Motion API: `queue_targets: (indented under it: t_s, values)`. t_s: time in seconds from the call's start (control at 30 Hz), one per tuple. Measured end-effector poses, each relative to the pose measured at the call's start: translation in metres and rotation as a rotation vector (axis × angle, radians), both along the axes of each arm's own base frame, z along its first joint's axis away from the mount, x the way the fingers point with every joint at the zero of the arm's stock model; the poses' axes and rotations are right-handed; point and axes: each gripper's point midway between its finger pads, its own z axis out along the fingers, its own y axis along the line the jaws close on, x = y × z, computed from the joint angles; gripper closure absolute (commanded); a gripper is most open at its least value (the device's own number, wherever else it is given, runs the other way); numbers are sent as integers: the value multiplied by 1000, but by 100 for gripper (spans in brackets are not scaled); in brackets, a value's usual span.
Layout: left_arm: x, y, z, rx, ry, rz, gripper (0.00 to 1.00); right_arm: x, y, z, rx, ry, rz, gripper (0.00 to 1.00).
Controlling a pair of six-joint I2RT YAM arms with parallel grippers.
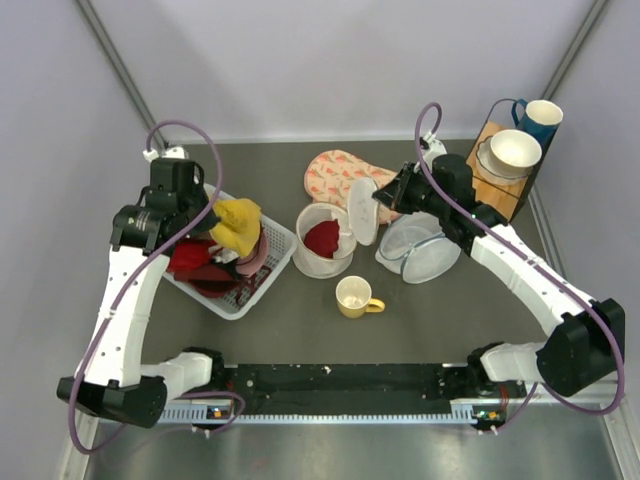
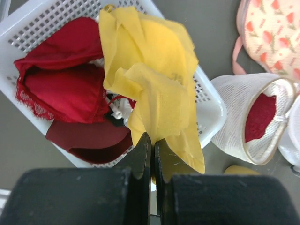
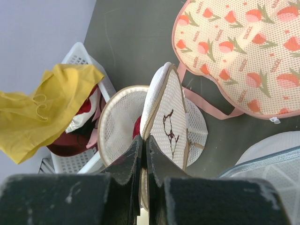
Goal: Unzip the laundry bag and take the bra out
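I go on lowering the yellow bra (image 1: pixel 238 226) with my left gripper and let it go onto the red garments (image 1: pixel 189 257), because it hangs over the white basket, clear of the laundry bag.
The cream-white mesh laundry bag (image 1: pixel 318 262) stands unzipped at the table's middle, with a red garment (image 1: pixel 323 237) inside. My right gripper (image 1: pixel 385 198) is shut on the rim of its raised lid (image 3: pixel 171 117), which bears a dark mark. The lid is held upright at the right side of the bag's open rim (image 3: pixel 117 122). My left gripper (image 1: pixel 215 222) is shut on the yellow cloth (image 1: pixel 238 225), which hangs over the white basket (image 1: pixel 240 300). In the left wrist view the cloth (image 2: pixel 150 79) drapes from my gripper (image 2: pixel 153 137). It also shows in the right wrist view (image 3: pixel 42 108).
The basket (image 2: pixel 208 110) holds red garments (image 2: pixel 65 89). A yellow mug (image 1: pixel 355 297) stands in front of the bag. A bluish-grey mesh pouch (image 1: pixel 418 250) lies to its right, a pink patterned pouch (image 1: pixel 335 175) behind. A wooden stand (image 1: pixel 500 185) with bowls and a blue mug sits at the back right.
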Motion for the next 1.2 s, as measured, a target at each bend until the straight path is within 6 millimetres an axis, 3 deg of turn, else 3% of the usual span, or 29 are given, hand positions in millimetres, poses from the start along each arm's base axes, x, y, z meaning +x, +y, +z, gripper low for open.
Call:
queue_targets:
  t_s: [0.2, 0.43, 0.53, 0.57, 0.67, 0.73, 0.87, 1.0, 1.03, 1.13, 1.2]
  values:
    - [-10, 12, -44, 20, 68, 71, 100, -2, 2, 1, 8, 3, 15, 100]
    - [-8, 20, -144, 41, 257, 155, 99, -3, 4, 0, 11, 7, 25, 100]
    - [0, 19, -158, 29, 287, 187, 81, -3, 4, 0, 11, 7, 26, 100]
    - [1, 19, -158, 25, 283, 191, 62, -3, 4, 0, 11, 8, 26, 100]
    - [4, 19, -144, 16, 240, 193, 28, -4, 4, -2, 9, 10, 25, 100]
    - [8, 20, -123, 11, 182, 192, 25, -4, 3, -3, 9, 13, 25, 100]
    - [17, 22, -63, -3, 14, 186, 30, -4, 4, -2, 9, 11, 25, 100]
    - [17, 22, -26, -17, -95, 168, 49, -4, 4, -2, 10, 10, 26, 100]
    - [17, 20, -25, -21, -98, 158, 60, -4, 4, -2, 10, 10, 26, 100]
    - [23, 15, -37, -29, -72, 135, 71, -4, 4, -2, 11, 11, 27, 100]
    - [29, 12, -61, -27, -17, 132, 74, -4, 4, -2, 12, 11, 29, 100]
